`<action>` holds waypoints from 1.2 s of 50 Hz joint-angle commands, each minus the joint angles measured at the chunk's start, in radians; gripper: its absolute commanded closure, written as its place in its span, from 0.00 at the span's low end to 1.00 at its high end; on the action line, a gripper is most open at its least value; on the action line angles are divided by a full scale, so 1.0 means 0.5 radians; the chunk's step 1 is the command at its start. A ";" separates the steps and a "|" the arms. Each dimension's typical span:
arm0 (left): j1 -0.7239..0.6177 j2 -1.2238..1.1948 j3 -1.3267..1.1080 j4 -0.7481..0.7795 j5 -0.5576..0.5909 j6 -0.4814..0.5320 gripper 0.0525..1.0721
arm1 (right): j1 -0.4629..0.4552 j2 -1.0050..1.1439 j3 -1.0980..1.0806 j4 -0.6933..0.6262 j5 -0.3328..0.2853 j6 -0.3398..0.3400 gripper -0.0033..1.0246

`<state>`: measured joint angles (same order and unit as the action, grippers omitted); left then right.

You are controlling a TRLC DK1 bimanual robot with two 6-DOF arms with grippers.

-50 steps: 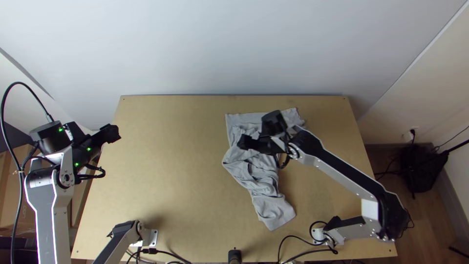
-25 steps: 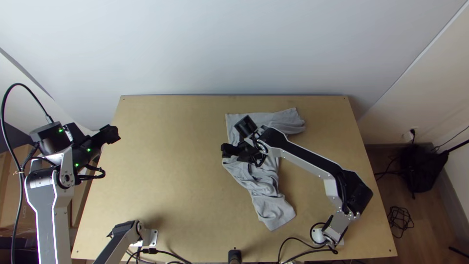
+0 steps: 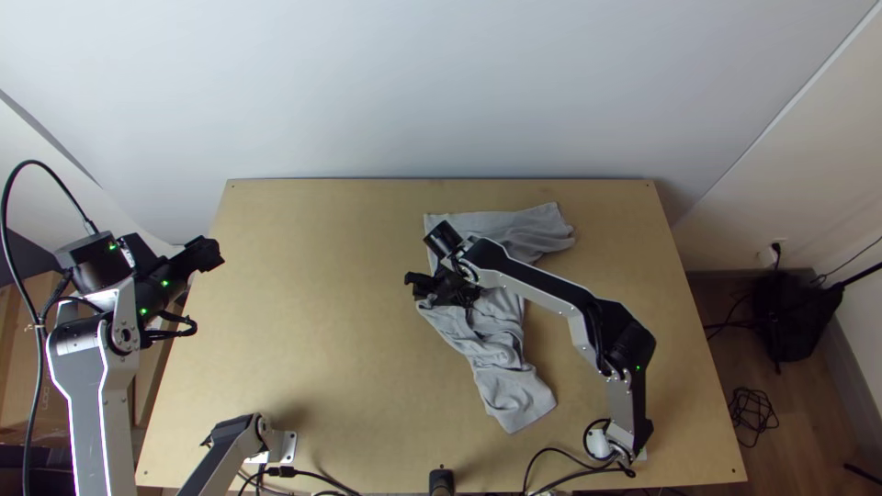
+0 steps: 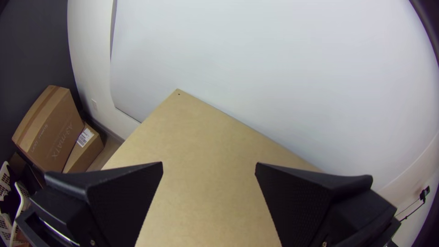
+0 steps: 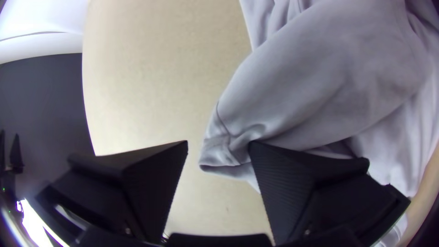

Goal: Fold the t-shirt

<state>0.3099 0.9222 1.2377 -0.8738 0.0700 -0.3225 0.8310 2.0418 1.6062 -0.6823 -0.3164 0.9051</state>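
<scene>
I expect the bunched cloth (image 3: 450, 320) to open out much wider when I pull it apart, because the grey t-shirt's wrinkles (image 3: 497, 342) are gathered between flatter ends.
The grey t-shirt (image 3: 501, 344) lies bunched and wrinkled right of the table's middle, one flat part at the back and another toward the near edge. Over its left edge is my right gripper (image 3: 410, 285). In the right wrist view my right gripper (image 5: 218, 144) is open, with a hemmed corner of the t-shirt (image 5: 292, 91) between and beside its fingers, not clamped. My left gripper (image 3: 217, 253) hangs off the table's left edge, away from the cloth. In the left wrist view my left gripper (image 4: 209, 164) stands open with nothing between its fingers.
The wooden table (image 3: 312, 321) has bare surface left of the cloth. A wall (image 3: 441, 92) rises behind it. Cardboard boxes (image 4: 52, 130) stand beyond the left edge. Cables (image 3: 551, 450) lie by the right arm's base, and a small black post (image 3: 442, 479) stands at the near edge.
My right gripper has moved left across the t-shirt to its left edge, baring more of the cloth's back part. The left arm has barely shifted. The cloth lies nearly as before.
</scene>
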 commanded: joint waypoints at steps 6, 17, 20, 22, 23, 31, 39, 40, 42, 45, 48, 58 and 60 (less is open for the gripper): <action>-0.006 -0.007 -0.033 0.008 0.020 -0.024 0.05 | 0.013 0.000 0.030 0.012 0.090 -0.037 0.97; -0.187 0.042 -0.119 0.115 0.023 -0.015 0.05 | -0.122 -0.384 -0.221 0.005 0.090 -0.049 0.98; -0.255 0.067 -0.138 0.158 0.020 -0.011 0.05 | -0.177 -0.500 -0.295 0.005 0.090 -0.049 0.98; -0.301 0.088 -0.144 0.192 0.020 -0.008 0.05 | -0.211 -0.577 -0.347 0.005 0.090 -0.049 0.98; -0.328 0.101 -0.147 0.207 0.020 -0.005 0.05 | -0.239 -0.620 -0.375 0.005 0.090 -0.046 0.98; -0.552 0.196 -0.165 0.318 0.020 0.047 0.05 | -0.398 -0.908 -0.586 0.005 0.090 -0.037 0.98; -0.801 0.300 -0.165 0.456 0.001 0.099 0.05 | -0.530 -1.188 -0.819 0.005 0.087 -0.015 0.98; -0.829 0.318 -0.162 0.474 0.001 0.099 0.05 | -0.548 -1.230 -0.856 0.005 0.087 -0.003 0.98; -0.884 0.358 -0.162 0.514 0.001 0.096 0.05 | -0.570 -1.298 -0.921 0.005 0.090 0.009 0.98; -0.985 0.423 -0.162 0.566 -0.002 0.099 0.05 | -0.622 -1.418 -1.022 -0.001 0.090 0.012 0.98; -1.059 0.496 -0.153 0.625 -0.011 0.093 0.05 | -0.653 -1.534 -1.114 -0.019 0.090 0.012 0.98; -1.301 0.791 -0.082 0.803 -0.060 0.084 0.05 | -0.742 -1.832 -1.362 -0.179 0.090 -0.101 0.98; -1.347 0.858 -0.061 0.852 -0.063 0.084 0.05 | -0.760 -1.881 -1.421 -0.200 0.090 -0.117 0.98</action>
<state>-0.3195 1.2835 1.1713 -0.4950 0.0471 -0.2874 0.4698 1.1679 0.9665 -0.7486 -0.2771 0.8730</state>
